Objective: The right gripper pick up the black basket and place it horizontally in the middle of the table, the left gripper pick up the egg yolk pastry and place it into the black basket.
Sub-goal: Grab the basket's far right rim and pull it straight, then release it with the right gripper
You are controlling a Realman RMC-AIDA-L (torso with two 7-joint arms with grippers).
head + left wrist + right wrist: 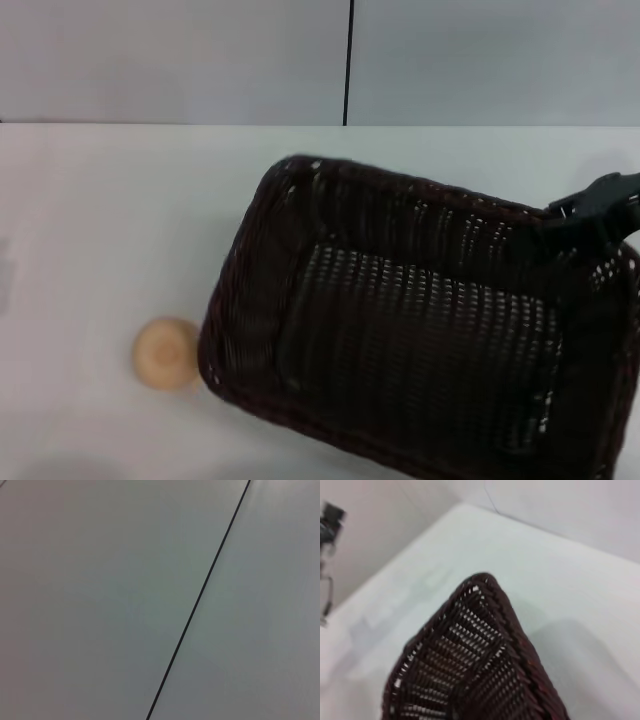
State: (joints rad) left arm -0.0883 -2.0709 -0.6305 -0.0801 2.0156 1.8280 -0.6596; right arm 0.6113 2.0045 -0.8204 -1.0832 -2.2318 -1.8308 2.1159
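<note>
The black basket's far rim (420, 187) angles away from the table's far edge (430, 127), so the robot's right gripper should turn the basket square with that edge before it lowers the basket.
The black basket (420, 320) fills the middle and right of the head view, tilted and turned at an angle over the white table (100, 220). My right gripper (585, 212) grips its far right rim. In the right wrist view a corner of the basket (470, 655) hangs above the table (545, 555) and casts a shadow on it. The egg yolk pastry (167, 352) lies on the table just left of the basket's near left corner, close to it. My left gripper shows partly at the left edge of the right wrist view; the left wrist view shows only a grey wall.
A grey wall with a thin black vertical seam (349, 60) stands behind the table's far edge. The seam also shows in the left wrist view (200, 595). The left half of the table holds only the pastry.
</note>
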